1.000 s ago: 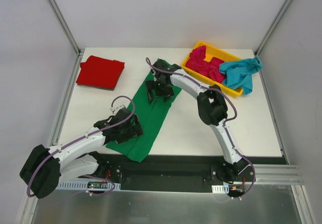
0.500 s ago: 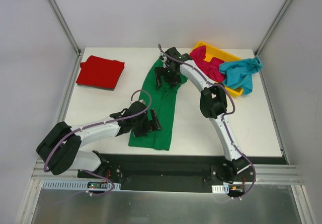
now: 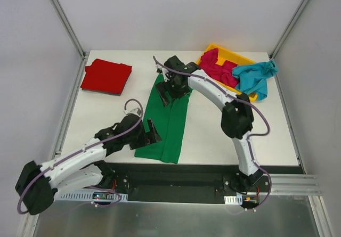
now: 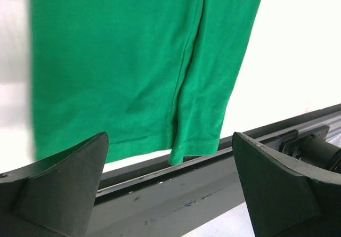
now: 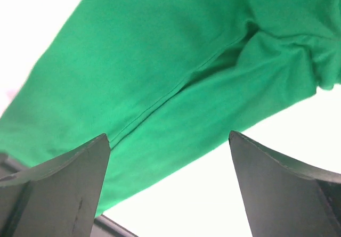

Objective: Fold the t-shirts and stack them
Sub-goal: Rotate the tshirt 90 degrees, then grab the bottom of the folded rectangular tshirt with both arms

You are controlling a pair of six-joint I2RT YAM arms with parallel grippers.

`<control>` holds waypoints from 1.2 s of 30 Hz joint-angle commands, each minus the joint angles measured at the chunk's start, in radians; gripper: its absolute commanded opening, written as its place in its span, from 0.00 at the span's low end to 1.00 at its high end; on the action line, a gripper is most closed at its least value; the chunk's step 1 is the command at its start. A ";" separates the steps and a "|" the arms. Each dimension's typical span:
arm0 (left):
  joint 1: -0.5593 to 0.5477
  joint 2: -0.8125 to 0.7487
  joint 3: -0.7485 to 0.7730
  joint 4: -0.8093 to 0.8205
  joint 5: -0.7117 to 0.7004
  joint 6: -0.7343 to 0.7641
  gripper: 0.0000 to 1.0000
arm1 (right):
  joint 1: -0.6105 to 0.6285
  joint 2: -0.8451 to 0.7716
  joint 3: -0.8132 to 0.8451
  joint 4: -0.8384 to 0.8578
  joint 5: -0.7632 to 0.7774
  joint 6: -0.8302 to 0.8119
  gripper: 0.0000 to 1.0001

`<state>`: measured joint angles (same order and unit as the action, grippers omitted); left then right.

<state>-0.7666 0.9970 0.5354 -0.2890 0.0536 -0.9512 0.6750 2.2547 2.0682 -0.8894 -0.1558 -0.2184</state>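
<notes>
The folded side's loose edge (image 4: 180,85) reaches to the green hem. The folded side will be hidden inside once I fold the hem over.
The green t-shirt (image 3: 169,121) lies as a long narrow strip down the middle of the table, its hem at the front edge. My left gripper (image 3: 151,132) is open and empty at the strip's near left side. In the left wrist view (image 4: 169,136) the green hem (image 4: 133,88) lies between the spread fingers. My right gripper (image 3: 169,91) is open over the strip's far end. The right wrist view (image 5: 168,136) shows green cloth (image 5: 160,72) under it, not pinched. A folded red t-shirt (image 3: 106,76) lies at the far left. The magenta-pink t-shirt (image 3: 219,70) and teal t-shirt (image 3: 254,77) lie crumpled in the tray.
The yellow plastic tray (image 3: 234,57) stands at the far right, with the teal cloth hanging over its right end. The table's dark front rail (image 4: 213,157) runs just below the green hem. Grey walls and metal posts enclose the table on three sides.
The green shirt has swung from a slant to nearly straight along the table. My left arm has moved slightly to the right. My right gripper has shifted slightly farther back, toward the tray.
</notes>
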 commanded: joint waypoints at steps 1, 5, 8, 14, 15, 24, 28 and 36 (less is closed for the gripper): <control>-0.007 -0.225 -0.073 -0.214 -0.158 -0.037 0.99 | 0.070 -0.329 -0.135 0.044 0.093 -0.035 0.96; -0.002 -0.360 -0.132 -0.364 -0.227 -0.121 0.99 | 0.201 -0.557 -0.458 0.166 0.150 -0.088 0.96; 0.004 -0.374 -0.161 -0.372 -0.218 -0.152 0.99 | 0.326 -0.702 -0.748 0.323 0.220 -0.102 0.96; 0.007 -0.296 -0.163 -0.369 -0.227 -0.146 0.87 | 0.547 -0.796 -1.031 0.517 0.281 0.017 0.98; 0.009 -0.282 -0.166 -0.366 -0.238 -0.153 0.84 | 0.581 -0.776 -1.031 0.511 0.318 0.030 0.99; 0.043 -0.195 -0.195 -0.276 -0.225 -0.152 0.70 | 0.709 -0.572 -0.944 0.437 0.440 0.080 0.85; 0.043 -0.173 -0.206 -0.240 -0.209 -0.152 0.65 | 0.709 -0.564 -0.976 0.460 0.435 0.102 0.76; 0.046 -0.143 -0.215 -0.219 -0.184 -0.143 0.40 | 0.710 -0.509 -1.004 0.475 0.401 0.129 0.63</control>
<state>-0.7311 0.8249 0.3592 -0.4828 -0.1467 -1.0935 1.3815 1.7012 1.0676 -0.4244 0.2474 -0.1249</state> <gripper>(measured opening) 0.448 0.649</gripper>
